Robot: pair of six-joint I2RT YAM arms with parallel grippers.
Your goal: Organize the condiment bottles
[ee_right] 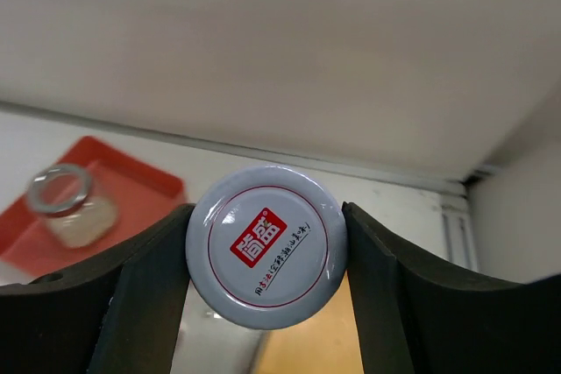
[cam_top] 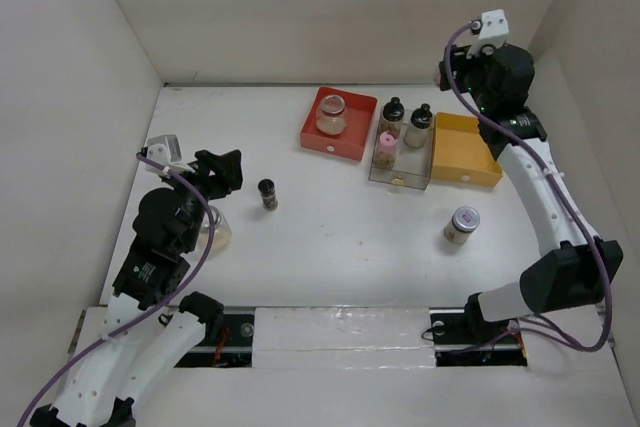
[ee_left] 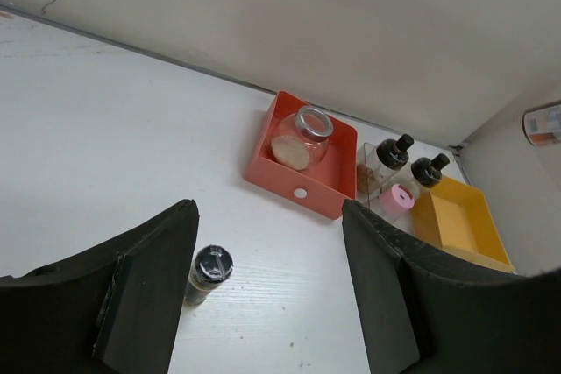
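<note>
My right gripper is lowering the white-lidded jar, and the yellow tray (cam_top: pixel 468 153) below the jar is empty. The gripper should go on lowering the jar until the jar stands in the back corner (cam_top: pixel 449 125) beside the clear tray.
My right gripper (ee_right: pixel 267 210) is shut on a jar with a white lid and a red logo (ee_right: pixel 267 256), held in the air above the yellow tray (ee_right: pixel 351 339). From above, that gripper (cam_top: pixel 447 72) is at the back right and hides the jar. My left gripper (ee_left: pixel 267 216) is open and empty, hovering at the left (cam_top: pixel 225 169). A small black-capped bottle (ee_left: pixel 208 273) stands on the table just inside its left finger (ee_left: pixel 140 286). A silver-capped jar (cam_top: pixel 462 224) stands alone at the right. Two black-capped bottles (cam_top: pixel 392 115) and a pink-capped one (cam_top: pixel 385 148) sit in the clear tray (cam_top: pixel 400 179).
A red tray (cam_top: pixel 322 139) at the back holds a squat glass jar (cam_top: pixel 332 114). Another squat glass jar (cam_top: pixel 214 233) sits under my left arm. White walls enclose the table on three sides.
</note>
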